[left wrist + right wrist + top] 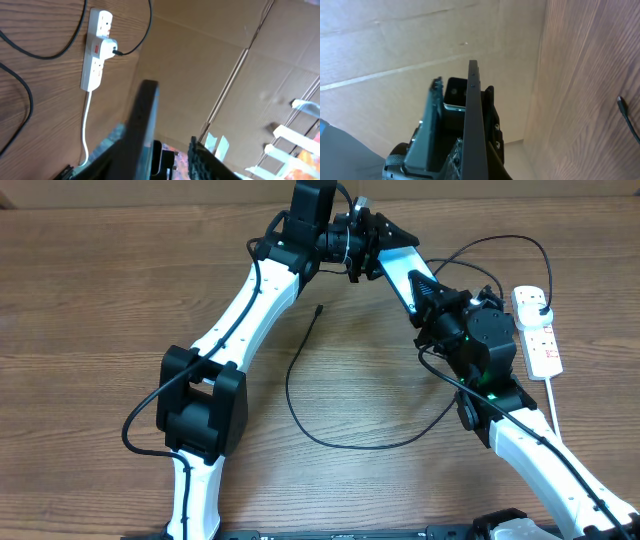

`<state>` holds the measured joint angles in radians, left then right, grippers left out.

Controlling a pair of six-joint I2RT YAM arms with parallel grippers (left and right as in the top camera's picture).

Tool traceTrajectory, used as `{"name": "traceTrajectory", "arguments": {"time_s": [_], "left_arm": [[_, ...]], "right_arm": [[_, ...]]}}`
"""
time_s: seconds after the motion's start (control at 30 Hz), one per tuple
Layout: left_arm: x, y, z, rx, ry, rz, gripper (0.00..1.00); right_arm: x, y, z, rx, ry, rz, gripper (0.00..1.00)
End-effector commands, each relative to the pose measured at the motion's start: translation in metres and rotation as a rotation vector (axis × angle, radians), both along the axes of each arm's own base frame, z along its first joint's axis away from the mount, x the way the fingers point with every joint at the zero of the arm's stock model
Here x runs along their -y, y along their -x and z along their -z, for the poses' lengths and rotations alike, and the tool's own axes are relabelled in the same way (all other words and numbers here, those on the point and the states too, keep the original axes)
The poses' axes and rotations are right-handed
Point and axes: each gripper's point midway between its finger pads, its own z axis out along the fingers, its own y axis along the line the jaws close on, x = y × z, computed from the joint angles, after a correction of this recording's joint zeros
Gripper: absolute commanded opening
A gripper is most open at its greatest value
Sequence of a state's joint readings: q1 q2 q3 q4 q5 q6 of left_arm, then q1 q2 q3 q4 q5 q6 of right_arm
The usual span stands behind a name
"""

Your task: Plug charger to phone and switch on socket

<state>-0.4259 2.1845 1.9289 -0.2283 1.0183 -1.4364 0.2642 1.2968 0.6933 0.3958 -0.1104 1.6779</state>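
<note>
The charger lies free while both my grippers are at the phone (408, 275). My left gripper should keep the phone, and my right gripper should take the charger's tip (318, 310).
The phone (142, 125) is held up edge-on at the back of the table, between both grippers. In the overhead view much of it shows between them, light blue. My right gripper (372, 242) looks shut on the phone (472, 125). My left gripper (352, 248) is around it, with a gap between the phone and one finger (205, 160). The charger (300, 410) lies looped on the table, with its tip (318, 308) free. The tip also shows in the right wrist view (621, 102). Its other end enters an adapter (106, 47) in the white socket (537, 330), which also shows in the left wrist view (95, 55).
A cardboard wall (200, 65) stands behind the table. The socket's thick white cord (553, 405) runs toward the front right. The right arm's forearm (470, 330) lies over part of the black cable.
</note>
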Motion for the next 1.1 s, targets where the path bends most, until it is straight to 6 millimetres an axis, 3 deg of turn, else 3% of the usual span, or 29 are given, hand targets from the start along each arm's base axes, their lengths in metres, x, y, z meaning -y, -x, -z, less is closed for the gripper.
{"name": "traceTrajectory", "arguments": {"time_s": [0.0,0.2,0.43,0.7,0.87,1.07], "left_arm": [[0.006,0.002,-0.010,0.018,0.009,0.003,0.22],[0.007,0.003,-0.010,0.017,0.010,0.008,0.04],[0.007,0.004,-0.010,0.031,0.012,0.018,0.04],[-0.003,0.004,-0.013,0.138,0.023,0.067,0.04],[-0.030,-0.006,-0.018,0.160,0.053,0.079,0.04],[-0.072,-0.010,-0.029,0.144,0.127,0.126,0.04]], "right_arm": [[0.000,-0.002,-0.032,0.074,-0.021,0.008,0.04],[0.000,-0.002,-0.033,0.075,-0.021,0.010,0.04],[0.000,-0.002,-0.033,0.075,-0.021,0.009,0.05],[0.000,-0.001,-0.026,0.053,-0.009,0.007,0.37],[0.001,0.000,-0.014,0.005,0.012,0.007,0.56],[0.009,0.004,0.016,-0.059,0.177,-0.009,0.66]]}}
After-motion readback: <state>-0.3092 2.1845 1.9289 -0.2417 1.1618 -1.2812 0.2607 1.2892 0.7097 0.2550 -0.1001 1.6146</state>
